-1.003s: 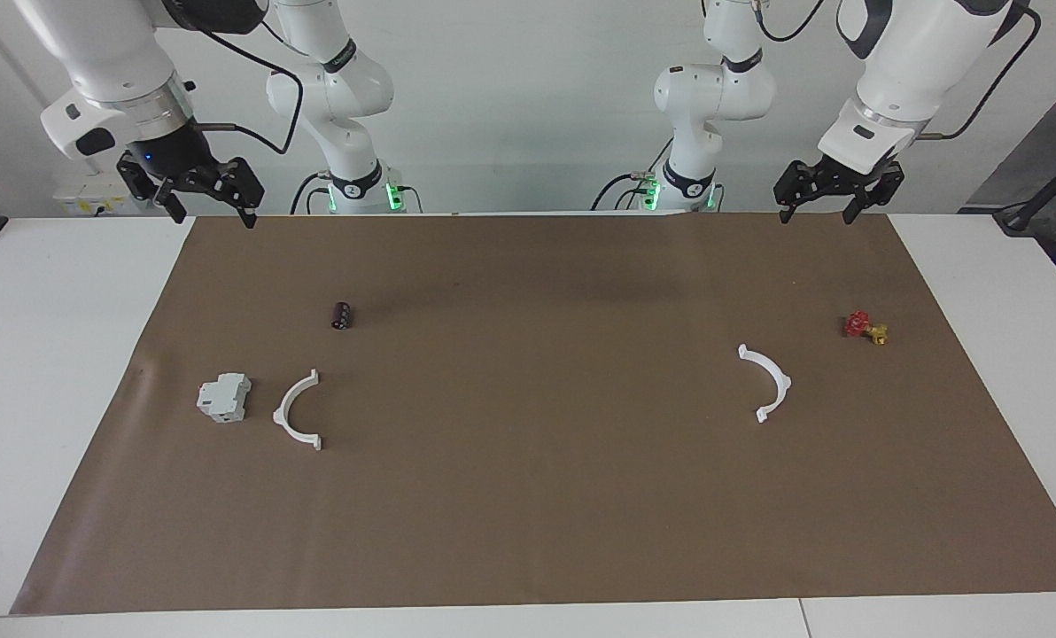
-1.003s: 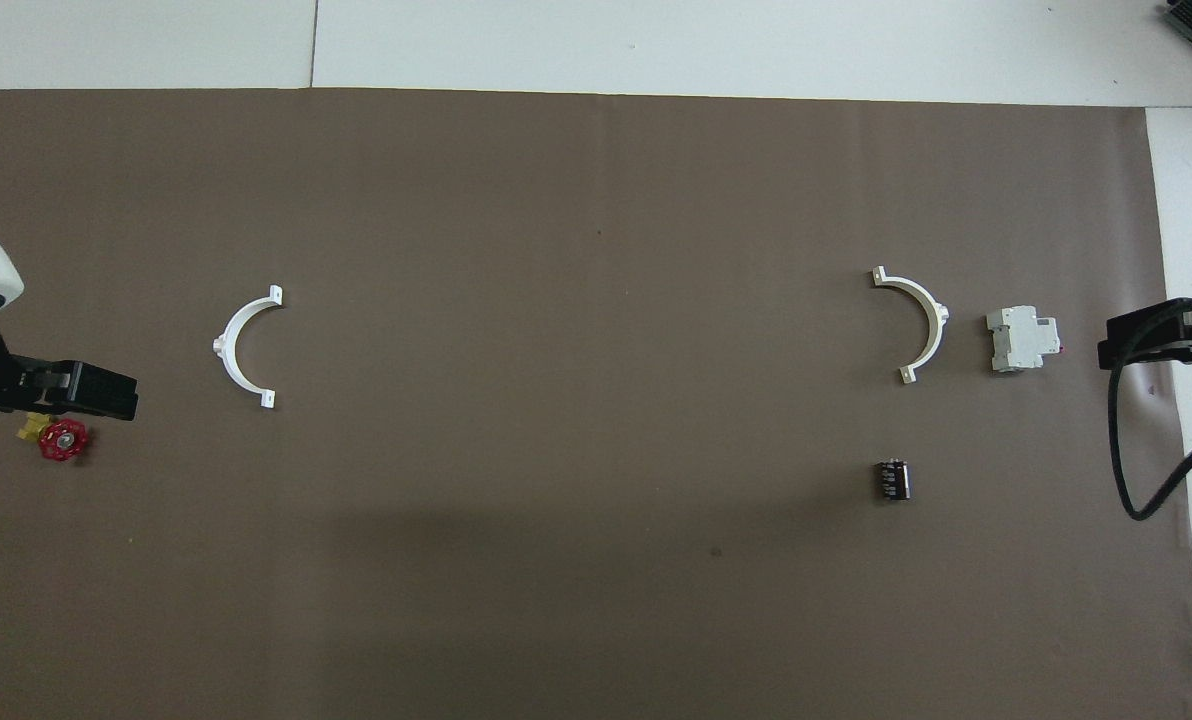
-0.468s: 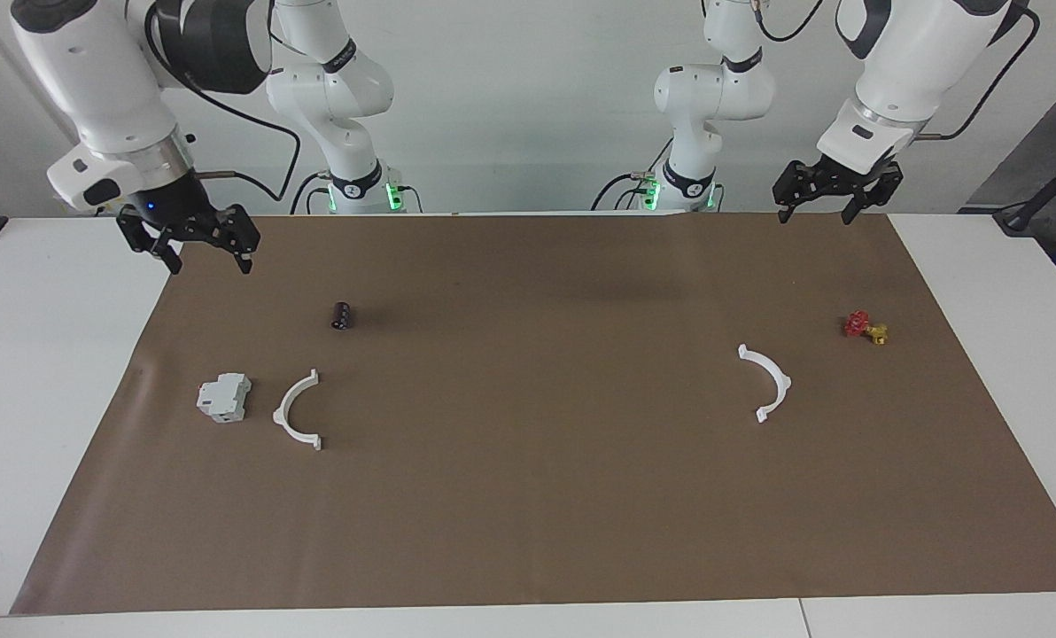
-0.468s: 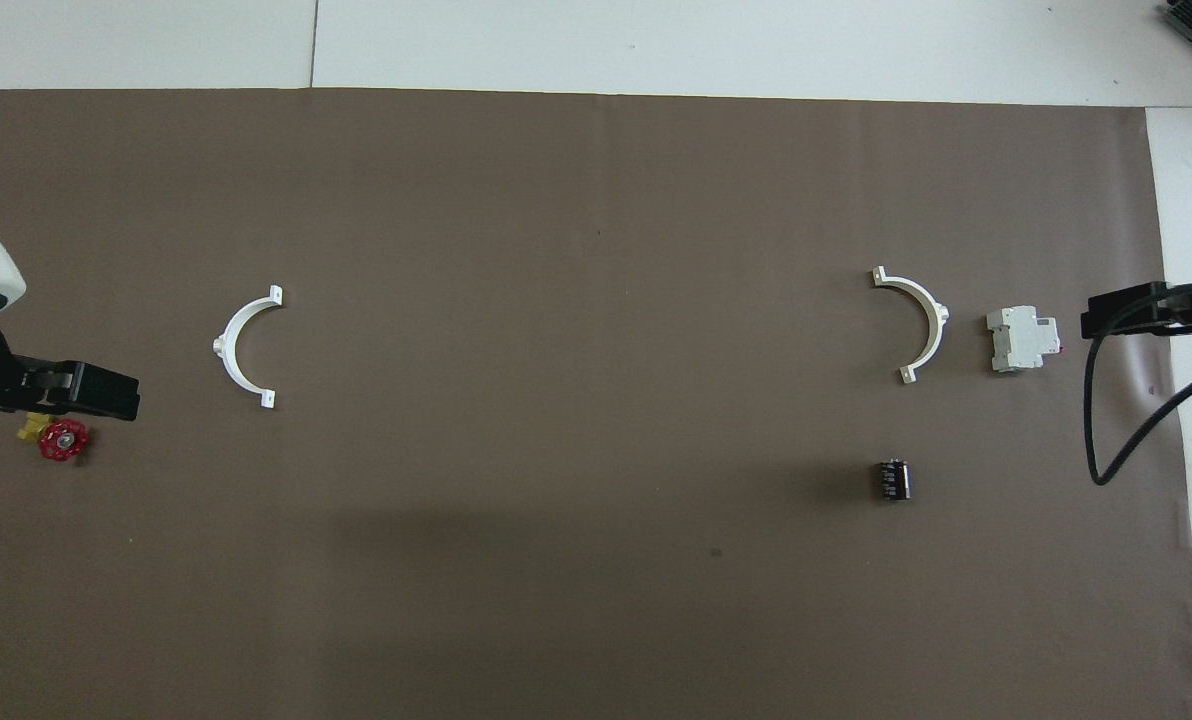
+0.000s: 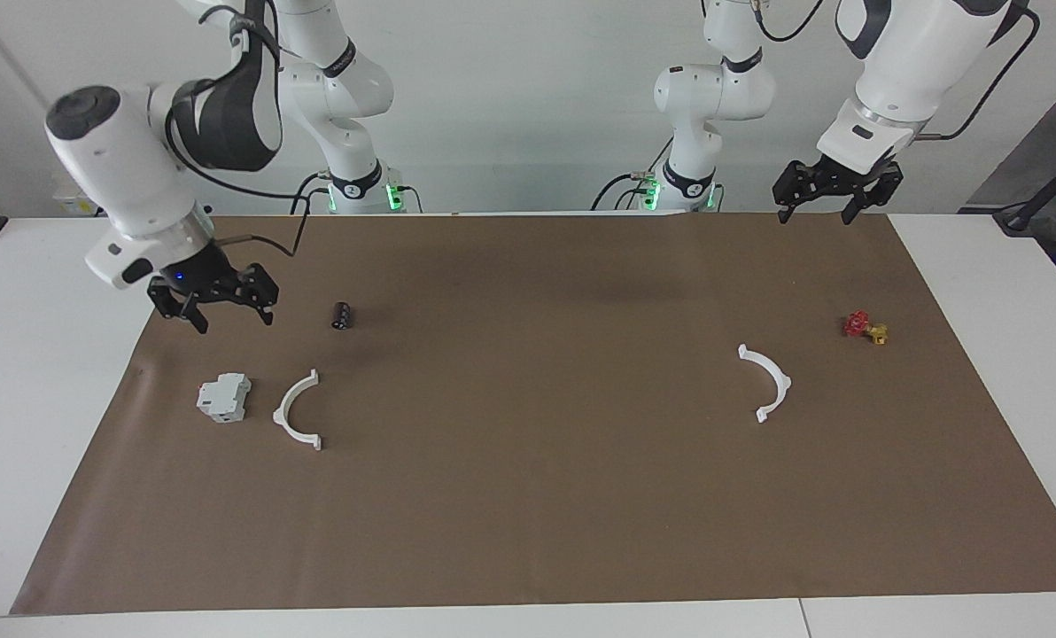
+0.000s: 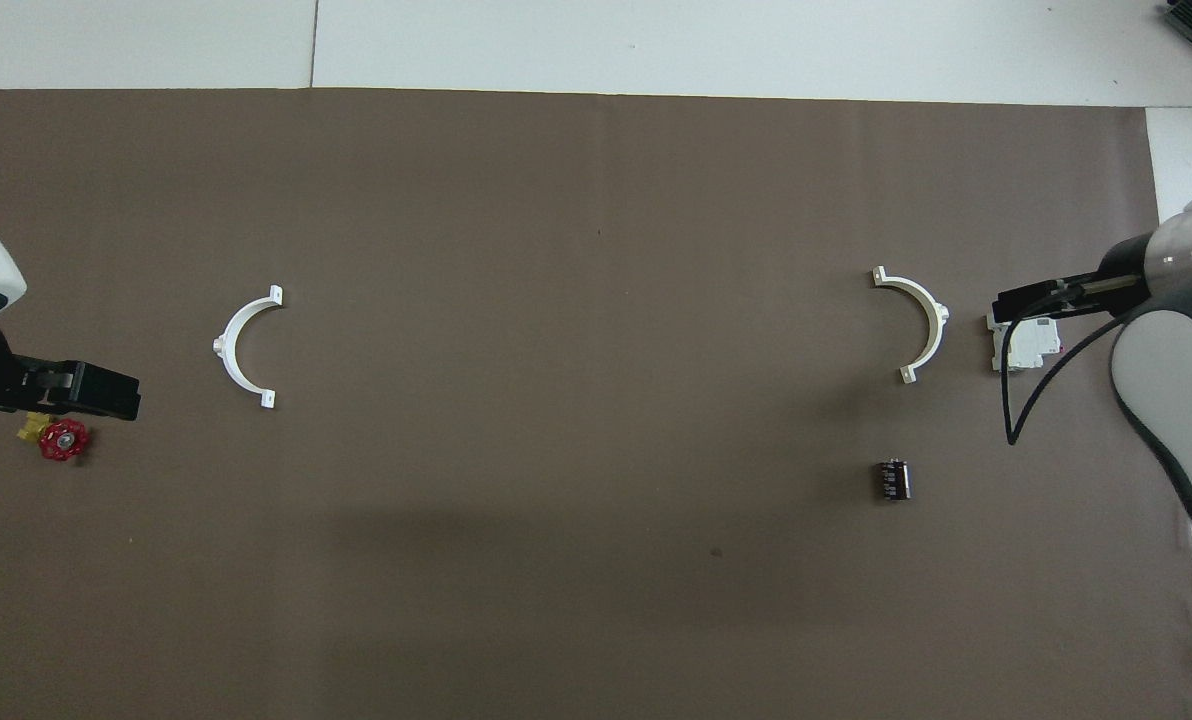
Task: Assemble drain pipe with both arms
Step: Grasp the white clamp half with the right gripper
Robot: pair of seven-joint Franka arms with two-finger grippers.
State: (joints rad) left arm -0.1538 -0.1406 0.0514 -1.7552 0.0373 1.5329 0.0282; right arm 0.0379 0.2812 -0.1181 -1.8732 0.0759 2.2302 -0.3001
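Observation:
The robot's open right gripper has the white half-ring's outer bend (image 6: 938, 314) facing it, clear of the grey-white block, so it should keep going down until its fingers are on both sides of the bend's middle.
Two white half-rings of the drain pipe lie apart on the brown mat. One half-ring (image 5: 282, 416) (image 6: 936, 330) is toward the right arm's end, beside a grey-white block. The other half-ring (image 5: 783, 379) (image 6: 224, 350) is toward the left arm's end. My right gripper (image 5: 231, 319) (image 6: 1031, 300) is open and empty, in the air over the mat above the grey-white block. My left gripper (image 5: 813, 215) (image 6: 76, 390) is open and empty and waits high over the mat's edge at its own end.
The grey-white block (image 5: 224, 397) (image 6: 1026, 352) sits beside the right-end half-ring. A small black cylinder (image 5: 342, 315) (image 6: 893, 478) lies nearer to the robots than that half-ring. A red-and-gold valve piece (image 5: 860, 325) (image 6: 63, 440) lies at the left arm's end. The brown mat (image 5: 528, 496) covers the white table.
My right arm has come down and moved out over the mat, toward the grey-white block. The left arm and all the parts have stayed still.

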